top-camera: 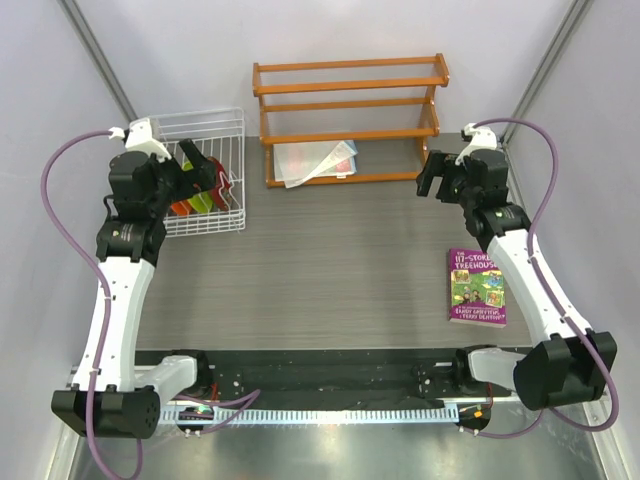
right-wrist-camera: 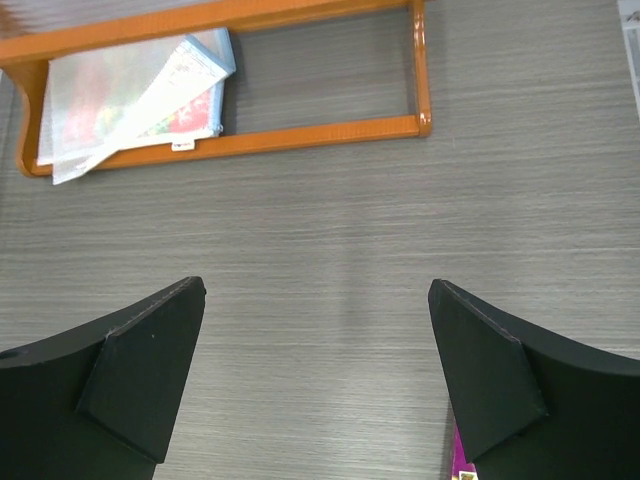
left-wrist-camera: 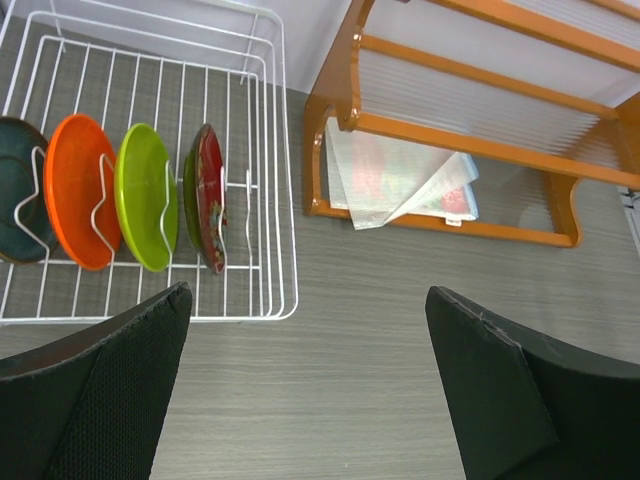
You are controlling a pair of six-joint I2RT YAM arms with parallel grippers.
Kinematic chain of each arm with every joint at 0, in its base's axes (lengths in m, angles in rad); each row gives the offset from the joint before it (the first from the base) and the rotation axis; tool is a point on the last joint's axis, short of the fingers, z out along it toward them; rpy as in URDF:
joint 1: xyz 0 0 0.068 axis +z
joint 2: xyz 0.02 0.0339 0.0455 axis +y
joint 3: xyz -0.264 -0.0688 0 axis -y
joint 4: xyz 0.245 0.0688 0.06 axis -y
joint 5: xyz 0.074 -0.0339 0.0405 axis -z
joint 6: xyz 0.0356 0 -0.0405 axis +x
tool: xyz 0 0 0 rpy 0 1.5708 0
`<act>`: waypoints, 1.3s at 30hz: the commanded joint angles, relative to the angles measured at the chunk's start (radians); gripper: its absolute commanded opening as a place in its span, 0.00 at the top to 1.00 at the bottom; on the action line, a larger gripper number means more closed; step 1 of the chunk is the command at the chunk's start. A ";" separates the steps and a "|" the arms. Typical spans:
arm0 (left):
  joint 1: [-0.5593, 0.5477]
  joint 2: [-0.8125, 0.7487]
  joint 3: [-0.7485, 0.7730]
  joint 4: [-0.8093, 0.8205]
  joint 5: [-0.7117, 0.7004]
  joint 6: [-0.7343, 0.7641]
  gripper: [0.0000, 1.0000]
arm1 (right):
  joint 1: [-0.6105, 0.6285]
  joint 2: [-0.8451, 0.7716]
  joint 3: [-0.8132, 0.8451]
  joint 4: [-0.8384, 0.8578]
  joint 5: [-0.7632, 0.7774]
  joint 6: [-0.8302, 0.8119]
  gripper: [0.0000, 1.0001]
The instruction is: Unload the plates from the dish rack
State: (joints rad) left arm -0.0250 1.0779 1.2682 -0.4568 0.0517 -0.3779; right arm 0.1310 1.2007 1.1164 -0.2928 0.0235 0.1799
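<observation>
The dark red plate has open rack space (left-wrist-camera: 240, 215) next to it, so the left gripper keeps going toward the plate's upright rim (left-wrist-camera: 208, 213) and closes once its fingers are on both sides of that rim.
The white wire dish rack (left-wrist-camera: 272, 150) stands at the far left of the table (top-camera: 215, 125). Four plates stand on edge in it side by side: dark teal (left-wrist-camera: 15, 190), orange (left-wrist-camera: 75, 190), lime green (left-wrist-camera: 140, 200) and dark red with a floral pattern (left-wrist-camera: 210, 200). My left gripper (left-wrist-camera: 305, 300) is open and empty, held above the rack's right front corner (top-camera: 200, 165); in the top view it hides part of the plates. My right gripper (right-wrist-camera: 317, 290) is open and empty, over bare table near the shelf's right end (top-camera: 435, 175).
An orange wooden three-tier shelf (top-camera: 350, 110) stands at the back, right of the rack. A clear plastic pouch with papers (top-camera: 315, 160) lies on its bottom tier. A purple book (top-camera: 476, 286) lies on the table at the right.
</observation>
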 commanded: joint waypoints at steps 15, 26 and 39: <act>0.000 0.301 0.014 0.271 -0.162 -0.042 0.05 | 0.002 0.094 -0.009 0.006 0.000 -0.019 0.00; 0.002 0.494 0.060 0.379 -0.190 -0.053 0.19 | 0.002 0.183 -0.003 0.009 0.006 -0.030 0.02; 0.000 0.646 0.076 0.411 -0.329 -0.030 0.29 | 0.001 0.235 0.006 0.017 0.026 -0.034 0.04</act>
State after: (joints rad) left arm -0.0250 1.7042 1.3113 -0.1085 -0.2157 -0.4137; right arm 0.1310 1.4170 1.1126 -0.3065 0.0391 0.1589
